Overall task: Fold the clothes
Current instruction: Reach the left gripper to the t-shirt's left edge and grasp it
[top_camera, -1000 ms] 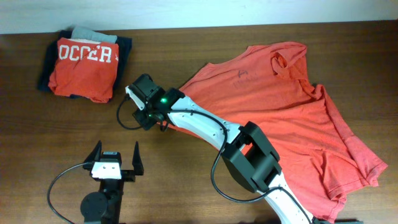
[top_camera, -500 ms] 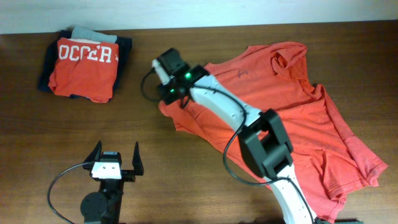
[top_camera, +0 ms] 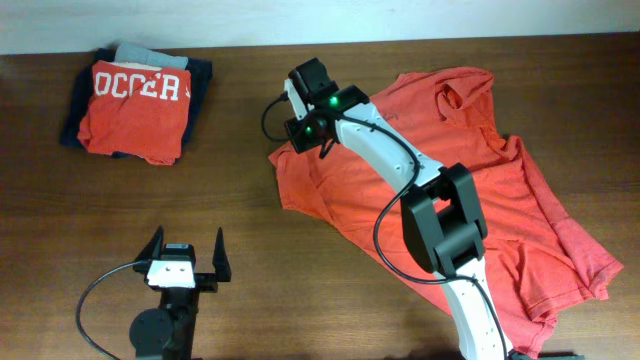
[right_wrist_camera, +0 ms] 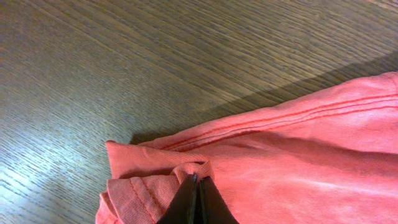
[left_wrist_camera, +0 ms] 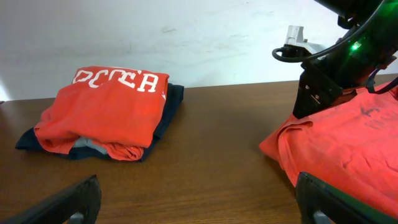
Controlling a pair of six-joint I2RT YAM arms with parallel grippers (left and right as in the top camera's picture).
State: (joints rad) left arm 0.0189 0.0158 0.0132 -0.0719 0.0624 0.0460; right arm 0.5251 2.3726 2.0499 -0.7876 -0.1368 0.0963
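Observation:
The coral-red T-shirt (left_wrist_camera: 357, 146) will bunch up into soft folds when my left gripper lifts it, because the loose fold (left_wrist_camera: 292, 132) curls limply at the T-shirt's edge.
The clothes are a coral-red T-shirt (top_camera: 480, 190) spread across the right half of the table, with a small dark logo (top_camera: 392, 122) near its back edge. My right gripper (top_camera: 297, 138) reaches over to the shirt's left part and is shut on a bunched hem fold. The right wrist view shows the jaws pinched together on the shirt (right_wrist_camera: 298, 162), with the right gripper (right_wrist_camera: 198, 182) just above the wood. My left gripper (top_camera: 188, 245) rests near the front left, open and empty. In the left wrist view the left gripper (left_wrist_camera: 199, 205) faces the folded stack on the left and the T-shirt on the right.
A stack of folded clothes (top_camera: 135, 100) sits at the back left, topped by an orange shirt with white letters; it also shows as the folded stack (left_wrist_camera: 106, 115) in the left wrist view. Bare wooden table (top_camera: 240, 230) lies between it and the T-shirt.
My right gripper has swung right and toward the back of the table, carrying the shirt's held edge with it. The shirt's left flap now lies farther right. The left arm stayed still.

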